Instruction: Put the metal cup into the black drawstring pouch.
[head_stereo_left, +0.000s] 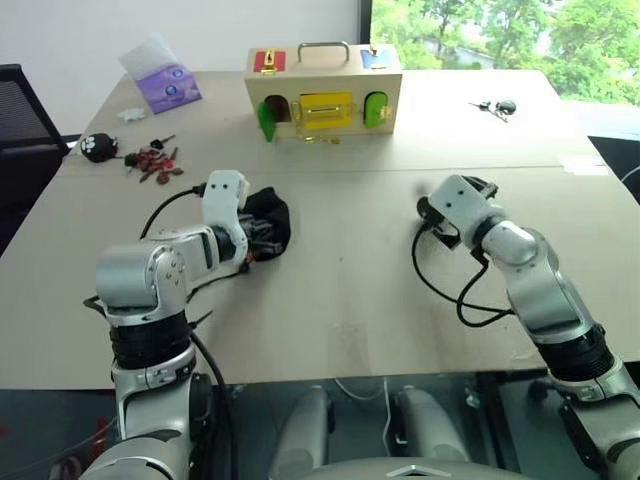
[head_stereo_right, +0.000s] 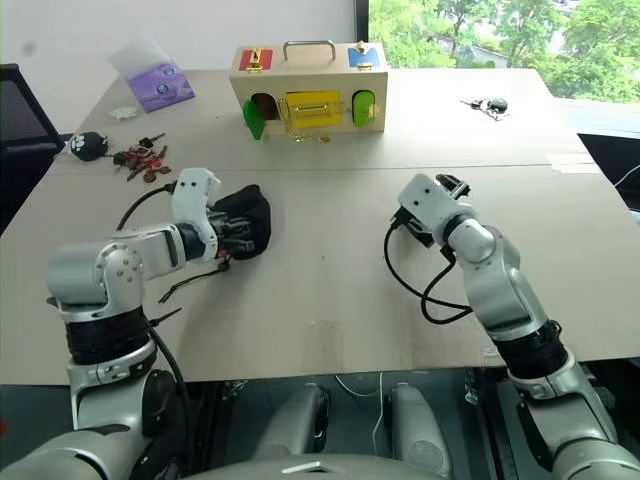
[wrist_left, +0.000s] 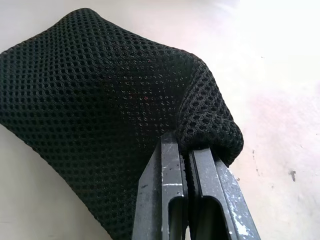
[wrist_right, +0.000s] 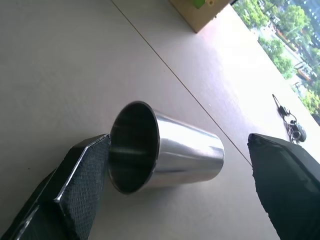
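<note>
I expect the metal cup (wrist_right: 182, 150) to slide base first into the pouch when I push it, because the cup narrows from its wide rim to a narrower base (wrist_right: 216, 159).
The black drawstring pouch (wrist_left: 95, 95), a mesh fabric bag, lies slumped on the table's left half (head_stereo_left: 272, 214). My left gripper (wrist_left: 186, 147) is shut on a fold at the pouch's edge. The metal cup (wrist_right: 187, 155) lies on its side on the table, its dark open mouth facing my wrist. My right gripper (wrist_right: 177, 145) is open around it. The cup's rim sits right by one finger pad (wrist_right: 85, 175), and the other finger (wrist_right: 285, 175) stands well clear of it. In the head views, my right gripper (head_stereo_left: 480, 188) rests low over the table's right half.
A wooden box (head_stereo_left: 323, 90) with coloured latches stands at the back centre. A bunch of keys (head_stereo_left: 155, 162), a black round thing with paw marks (head_stereo_left: 100, 147) and a purple packet (head_stereo_left: 168, 85) lie far left. More keys (head_stereo_left: 495, 106) lie far right. A black cable (head_stereo_left: 450, 290) loops beside my right forearm.
</note>
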